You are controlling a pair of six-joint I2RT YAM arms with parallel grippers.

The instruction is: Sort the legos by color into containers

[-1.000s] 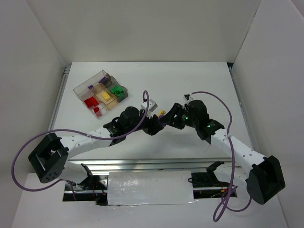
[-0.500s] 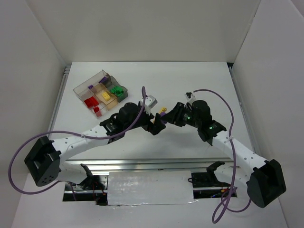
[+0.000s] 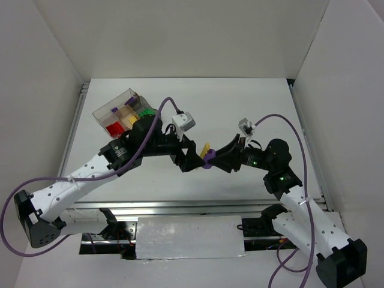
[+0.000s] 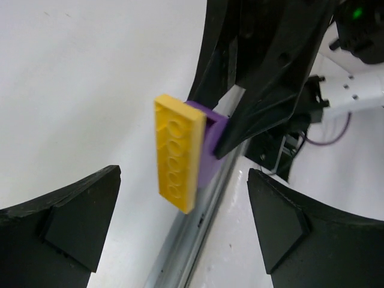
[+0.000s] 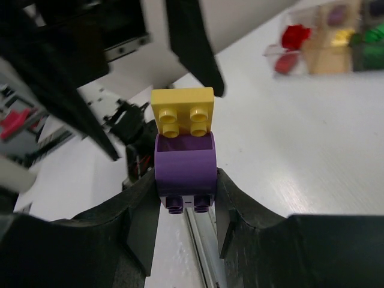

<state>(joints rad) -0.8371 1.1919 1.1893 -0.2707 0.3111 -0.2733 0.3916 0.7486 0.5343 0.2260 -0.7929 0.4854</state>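
Note:
The yellow lego point(image 3: 204, 149) is stuck on the purple lego point(image 3: 209, 159). Next, my left gripper pulls the yellow lego off first, before each goes to its own container.
My right gripper point(image 5: 185, 193) is shut on a purple lego point(image 5: 185, 161) with a flat yellow lego point(image 5: 183, 110) stuck on its far end. The pair hangs above the table's middle point(image 3: 207, 162). My left gripper point(image 4: 183, 195) stands open and faces the yellow lego point(image 4: 176, 153), one finger on each side and apart from it. The containers form a clear tray point(image 3: 103, 111) at the back left, holding red legos point(image 3: 113, 128), a yellow one point(image 3: 128, 119) and green ones point(image 3: 144, 111). My left arm covers part of the tray.
White walls close in the table on the left, the back and the right. A metal rail point(image 3: 180, 205) runs along the near edge. Purple cables point(image 3: 273, 123) loop off both wrists. The tray also shows blurred at the upper right of the right wrist view point(image 5: 327, 57).
The left gripper has opened wide and let go of the joined legos. The right gripper has shut on the purple one. Both arms have lifted and the pair has shifted slightly nearer.

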